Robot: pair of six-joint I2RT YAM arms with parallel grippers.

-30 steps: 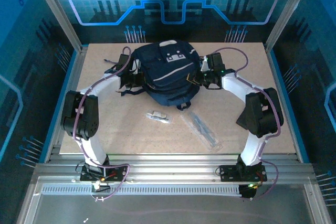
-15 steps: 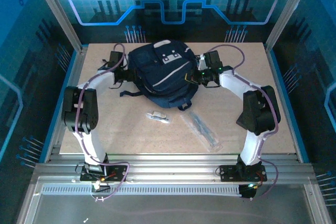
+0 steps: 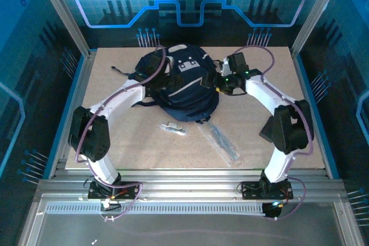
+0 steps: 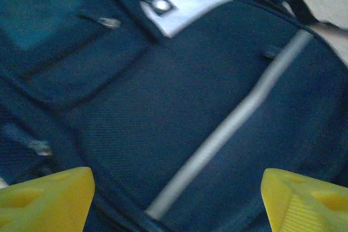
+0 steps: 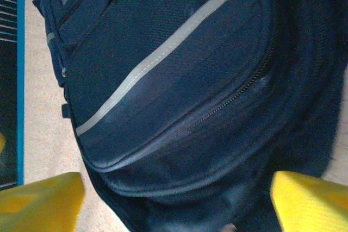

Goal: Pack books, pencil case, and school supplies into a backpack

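The flap (image 3: 192, 99) below the pale stripe (image 3: 187, 86) is over the backpack's opening. Next, my left gripper pinches the pale stripe and pulls the flap back before my right gripper reaches for the long clear plastic packet.
The navy backpack (image 3: 183, 87) lies at the table's far middle, its pale stripe (image 4: 239, 118) and grey patch (image 4: 182, 4) facing up. My left gripper (image 3: 157, 73) hangs over the bag's left top. Its yellow fingertips (image 4: 43, 202) stand wide apart above the stripe, open with nothing between them. My right gripper (image 3: 209, 80) is at the bag's right side, open over the closed front zipper (image 5: 228, 104). The transparent pencil case (image 3: 222, 143) lies on the table in front of the bag. The small pale school supplies (image 3: 173, 128) lie to its left. The books are out of view.
The tan table top (image 3: 127, 142) is ringed by metal frame posts (image 3: 60, 12) and blue side walls. A dark strap (image 3: 124, 72) trails from the bag's left side. Both arm bases sit at the near edge.
Both grippers have opened and let go of the backpack's sides. The left arm has swung right over the bag's top. The right gripper has stayed by the bag's right side.
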